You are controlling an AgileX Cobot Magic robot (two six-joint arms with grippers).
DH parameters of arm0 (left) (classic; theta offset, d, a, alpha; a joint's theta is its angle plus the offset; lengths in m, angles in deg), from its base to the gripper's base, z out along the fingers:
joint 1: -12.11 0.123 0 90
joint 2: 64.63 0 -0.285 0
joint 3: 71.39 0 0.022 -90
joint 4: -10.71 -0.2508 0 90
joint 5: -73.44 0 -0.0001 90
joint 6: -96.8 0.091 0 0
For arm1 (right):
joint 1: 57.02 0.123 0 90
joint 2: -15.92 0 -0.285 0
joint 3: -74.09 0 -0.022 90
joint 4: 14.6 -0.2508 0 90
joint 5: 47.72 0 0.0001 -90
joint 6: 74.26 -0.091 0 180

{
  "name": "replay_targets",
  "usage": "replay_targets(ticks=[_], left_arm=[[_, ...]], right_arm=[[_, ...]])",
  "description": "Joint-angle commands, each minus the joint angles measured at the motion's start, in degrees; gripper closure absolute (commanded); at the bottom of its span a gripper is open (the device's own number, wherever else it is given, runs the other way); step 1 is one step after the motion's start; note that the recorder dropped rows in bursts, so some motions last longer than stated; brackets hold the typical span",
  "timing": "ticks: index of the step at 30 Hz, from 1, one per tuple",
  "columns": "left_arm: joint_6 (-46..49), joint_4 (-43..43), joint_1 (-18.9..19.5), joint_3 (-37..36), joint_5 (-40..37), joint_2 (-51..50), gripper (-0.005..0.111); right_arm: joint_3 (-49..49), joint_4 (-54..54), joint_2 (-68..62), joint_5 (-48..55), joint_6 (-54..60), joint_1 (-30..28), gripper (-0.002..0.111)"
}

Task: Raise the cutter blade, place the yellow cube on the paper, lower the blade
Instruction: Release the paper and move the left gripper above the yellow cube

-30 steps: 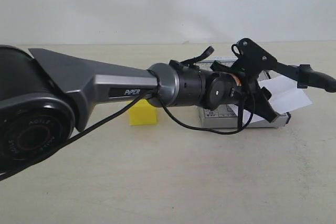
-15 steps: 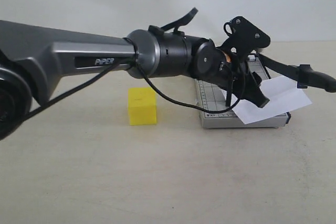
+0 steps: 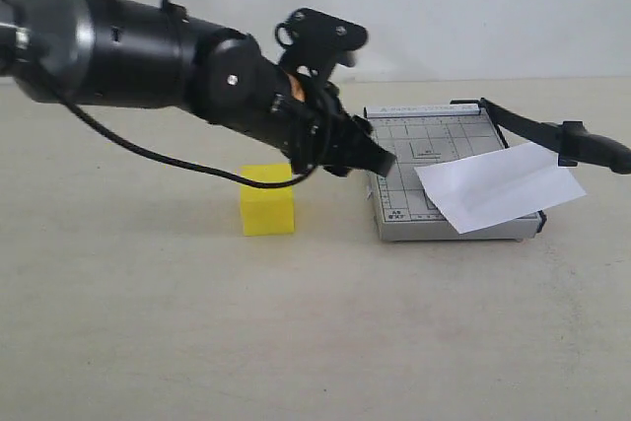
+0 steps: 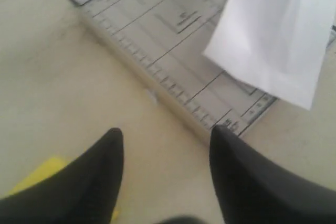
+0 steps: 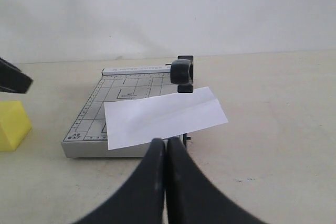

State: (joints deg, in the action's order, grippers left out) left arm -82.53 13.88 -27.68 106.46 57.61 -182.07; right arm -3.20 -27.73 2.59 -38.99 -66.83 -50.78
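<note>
My left gripper is moving away from the trimmer base [image 3: 394, 209] empty while the yellow cube stands off to the side. I should keep swinging back, open wider over the cube [image 3: 267, 202] and grip it first.
The yellow cube [image 3: 267, 206] stands on the table left of the grey gridded trimmer base [image 3: 419, 140]. The white paper [image 3: 498, 187] lies askew over the base's right front corner. The cutter blade [image 3: 552, 135] stands lifted off the base, its thick handle out past the right edge. My left gripper [image 3: 373, 159] hovers open and empty between cube and base. In the left wrist view its gripper [image 4: 165, 134] frames bare table, with the cube [image 4: 37, 174] by one finger and the paper [image 4: 278, 40] beyond. My right gripper [image 5: 166, 142] is shut and empty, facing the paper [image 5: 163, 115] and blade handle [image 5: 182, 72].
The beige table top [image 3: 315, 342] spreads in front of the cube and trimmer, with a white wall behind. In the right wrist view the yellow cube [image 5: 11, 124] sits at the frame's edge under a left gripper fingertip [image 5: 13, 80]. The right arm is outside the exterior view.
The left arm has swung left and back, from over the trimmer's right side by the blade to the gap between cube and base. Blade, paper and cube have stayed put.
</note>
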Motion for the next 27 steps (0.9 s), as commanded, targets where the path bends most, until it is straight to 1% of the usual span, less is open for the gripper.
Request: replay_targets(ticks=[1,3,5,7,8,16,23,27], left_arm=[[-19.5,-15.4,2.9,-1.5,-9.8,6.1,0.051],[-28.1,-22.5,3.8,-1.0,-13.8,7.3,0.041],[-34.2,-28.3,4.2,0.4,-18.2,7.6,0.03],[-37.2,-30.3,4.7,1.7,-22.1,7.5,0.021],[-37.3,-30.2,5.0,2.3,-23.3,7.2,0.018],[-38.4,-21.9,5.3,8.0,-27.6,3.5,0.017],[-38.4,-21.5,5.4,14.7,-36.9,-3.6,0.017],[-38.4,-19.0,5.4,17.0,-37.8,-6.2,0.017]], right_arm=[[0.1,0.0,0.3,0.0,0.1,0.1,0.108],[0.1,0.0,0.3,0.0,0.1,0.1,0.108],[0.1,0.0,0.3,0.0,0.1,0.1,0.108],[0.1,0.0,0.3,0.0,0.1,0.1,0.108],[0.1,0.0,0.3,0.0,0.1,0.1,0.108],[0.1,0.0,0.3,0.0,0.1,0.1,0.108],[0.1,0.0,0.3,0.0,0.1,0.1,0.108],[0.1,0.0,0.3,0.0,0.1,0.1,0.108]])
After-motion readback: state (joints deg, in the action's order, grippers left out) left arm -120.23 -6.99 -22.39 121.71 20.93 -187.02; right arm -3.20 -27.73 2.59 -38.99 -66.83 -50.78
